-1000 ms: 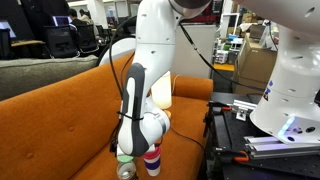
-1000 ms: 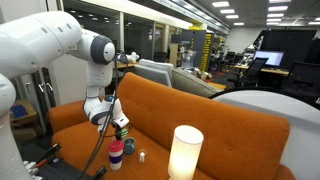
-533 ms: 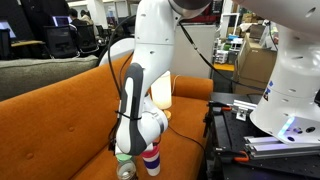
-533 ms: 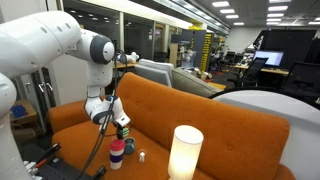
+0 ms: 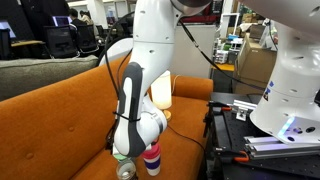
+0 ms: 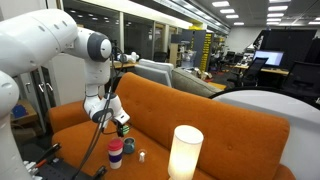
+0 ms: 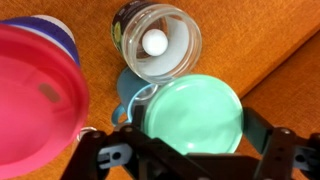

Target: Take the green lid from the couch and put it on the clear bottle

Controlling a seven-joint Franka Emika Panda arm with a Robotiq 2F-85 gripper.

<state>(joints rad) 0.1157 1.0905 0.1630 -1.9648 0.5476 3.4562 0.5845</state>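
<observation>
The green lid is hanging next to the clear bottle's opening, so the robot's gripper should move over and get the lid in line above the bottle before it lowers the lid.
In the wrist view my gripper is shut on the green lid, a flat round pale-green cap held between the two fingers. Just beyond it stands the clear bottle, open-mouthed, with a small white ball inside. The lid hangs above the orange couch, near the bottle but not over its mouth. In both exterior views the gripper hovers low over the couch seat; the clear bottle shows at the bottom edge.
A blue-and-white striped bottle with a red-pink lid stands right beside the clear bottle. A small teal mug sits on the seat. A white cylinder lamp stands in front. A black stand with equipment sits beside the couch.
The gripper with the green lid has risen slightly above the bottles; otherwise the scene is unchanged.
</observation>
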